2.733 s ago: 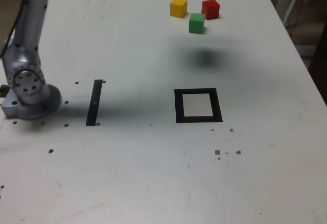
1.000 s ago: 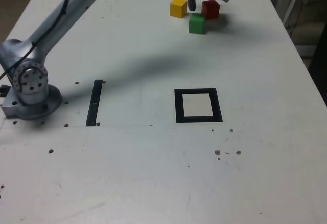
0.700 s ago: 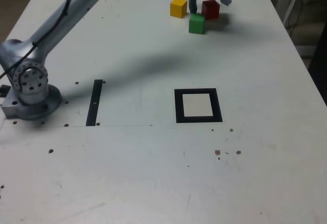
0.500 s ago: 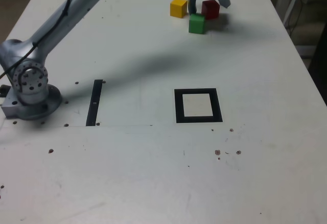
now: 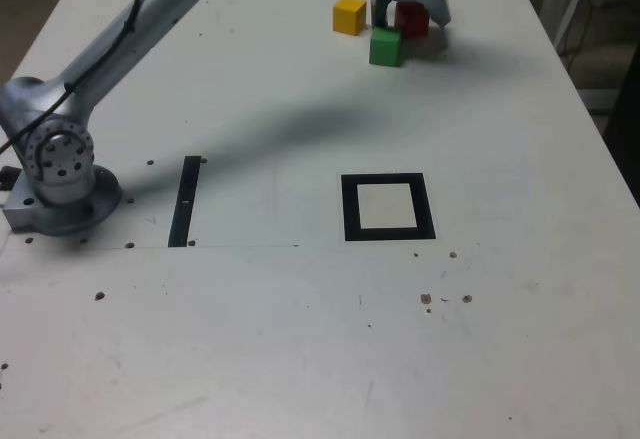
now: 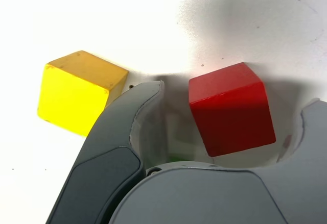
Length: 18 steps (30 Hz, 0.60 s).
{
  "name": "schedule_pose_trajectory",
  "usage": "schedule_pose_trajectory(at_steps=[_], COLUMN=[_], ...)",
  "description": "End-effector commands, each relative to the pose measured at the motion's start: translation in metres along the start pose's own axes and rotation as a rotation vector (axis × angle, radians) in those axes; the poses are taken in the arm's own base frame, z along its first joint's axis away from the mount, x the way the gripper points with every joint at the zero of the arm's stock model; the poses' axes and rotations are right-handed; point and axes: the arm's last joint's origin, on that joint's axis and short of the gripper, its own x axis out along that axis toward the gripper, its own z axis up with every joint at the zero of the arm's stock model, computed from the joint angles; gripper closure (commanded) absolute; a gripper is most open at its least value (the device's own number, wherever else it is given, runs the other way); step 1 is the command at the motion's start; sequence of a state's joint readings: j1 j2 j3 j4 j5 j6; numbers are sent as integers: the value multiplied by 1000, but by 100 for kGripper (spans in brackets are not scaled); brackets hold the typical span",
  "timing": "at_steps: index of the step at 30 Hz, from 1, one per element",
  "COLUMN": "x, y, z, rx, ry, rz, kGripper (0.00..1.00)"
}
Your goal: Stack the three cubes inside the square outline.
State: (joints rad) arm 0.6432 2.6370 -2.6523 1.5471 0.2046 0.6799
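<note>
My open fingers are around the red cube, which sits crooked between them, so I expect the red cube to turn square to them when I close and lift.
Three cubes sit at the far side of the table. My gripper is lowered over the red cube, which partly shows between the jaws. In the wrist view the red cube stands on the table between my two fingers; my gripper is open, with a gap still showing beside the cube. The yellow cube lies outside the jaws. The green cube sits just in front of the gripper. The square outline lies nearer the table's middle with nothing inside it.
A thin black strip lies on the exterior view's left of the outline. The arm's base stands at the table's left edge, and the arm reaches diagonally over the table. Small dark specks dot the white tabletop.
The gripper has come down around the red cube, and its jaws have narrowed a little. None of the cubes has moved.
</note>
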Motion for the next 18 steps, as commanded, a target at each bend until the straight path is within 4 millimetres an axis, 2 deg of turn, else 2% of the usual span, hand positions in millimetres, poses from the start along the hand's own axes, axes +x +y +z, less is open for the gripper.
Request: schedule_pose_trajectory(at_steps=[1, 11, 18], x=[3, 2, 2], y=[-1, 0, 0], z=[2, 1, 2], rx=[5, 2, -3], ry=[5, 8, 6], rz=[-4, 9, 11], kGripper=[19, 37, 40])
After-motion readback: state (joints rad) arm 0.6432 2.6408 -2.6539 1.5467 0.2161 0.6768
